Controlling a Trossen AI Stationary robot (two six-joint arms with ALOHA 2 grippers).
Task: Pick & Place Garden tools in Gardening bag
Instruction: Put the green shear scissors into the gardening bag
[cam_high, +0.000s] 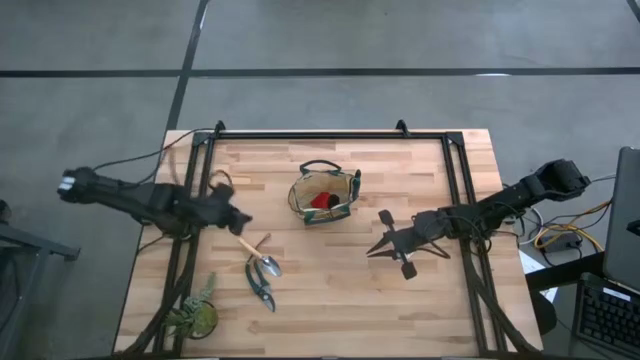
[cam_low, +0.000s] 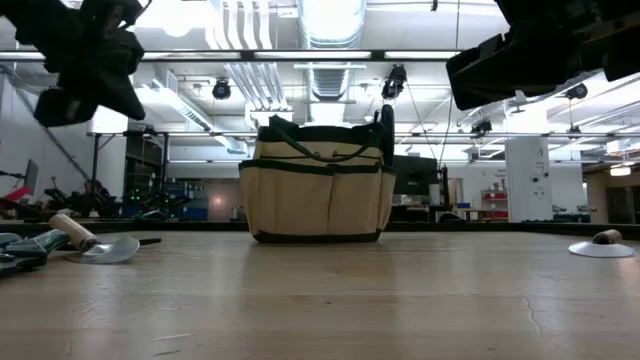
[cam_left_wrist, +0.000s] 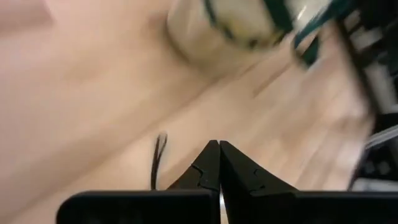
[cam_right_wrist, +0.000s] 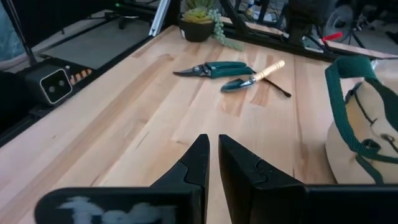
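Observation:
My gripper is going to lift the pruning shears away. The trowel's wooden handle (cam_high: 270, 265) lies across the end (cam_high: 254, 251) of the pruning shears, so the trowel will then swing around.
The tan gardening bag (cam_high: 323, 195) with dark green trim stands upright on its base mid-table, also in the low view (cam_low: 318, 195). A red item (cam_high: 322, 200) lies inside it. A silver trowel (cam_high: 262, 255) with a pale wooden handle and dark-handled pruning shears (cam_high: 262, 288) lie flat on the table, left of and nearer than the bag; both show in the right wrist view, trowel (cam_right_wrist: 252, 79) and shears (cam_right_wrist: 214, 68). My left gripper (cam_high: 243, 224) is shut and empty above the table, left of the bag. My right gripper (cam_high: 372, 251) hovers right of the bag, empty, with a narrow gap between its fingers (cam_right_wrist: 212, 155).
A green potted plant (cam_high: 195, 315) stands at the near left corner. Black frame rails (cam_high: 320, 135) run along the table's far, left and right sides. A flat silver thing with a brown knob (cam_low: 600, 246) lies at the right in the low view. Bare wood lies near the front edge.

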